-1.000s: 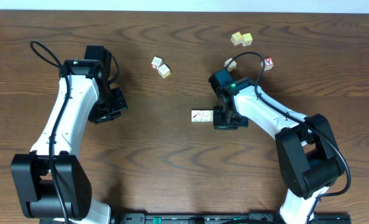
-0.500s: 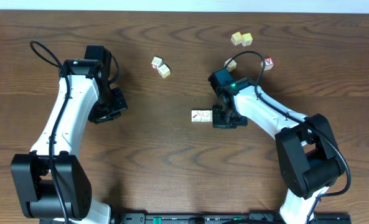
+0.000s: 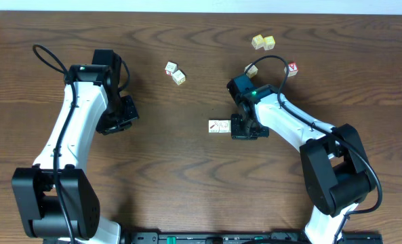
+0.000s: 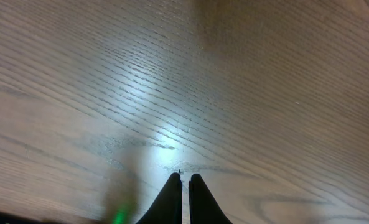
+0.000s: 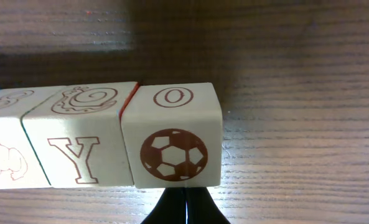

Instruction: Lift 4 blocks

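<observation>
My right gripper should move to the football block's exposed end (image 5: 220, 137) and squeeze the row with my left gripper opposite, because my right gripper's fingers are touching the football block's near side (image 5: 173, 154).
A row of white-faced blocks (image 3: 219, 127) lies on the wooden table at mid-right, its right end hidden under my right gripper (image 3: 234, 127). In the right wrist view three of them stand side by side: one with a football and an O (image 5: 172, 134), one with a Y (image 5: 78, 140), and one cut off by the left edge (image 5: 0, 149). There the right gripper (image 5: 185, 191) is shut, its tips against the football block's near face and holding nothing. My left gripper (image 3: 114, 122) is shut over bare wood (image 4: 185, 178), far from any block.
Two small cubes (image 3: 175, 72) lie at upper middle. Two pale yellow cubes (image 3: 263, 42) sit at the back. A red-letter cube (image 3: 292, 68) and another cube (image 3: 250, 69) lie by the right arm's cable. The table's far edge (image 3: 201, 12) runs along the top.
</observation>
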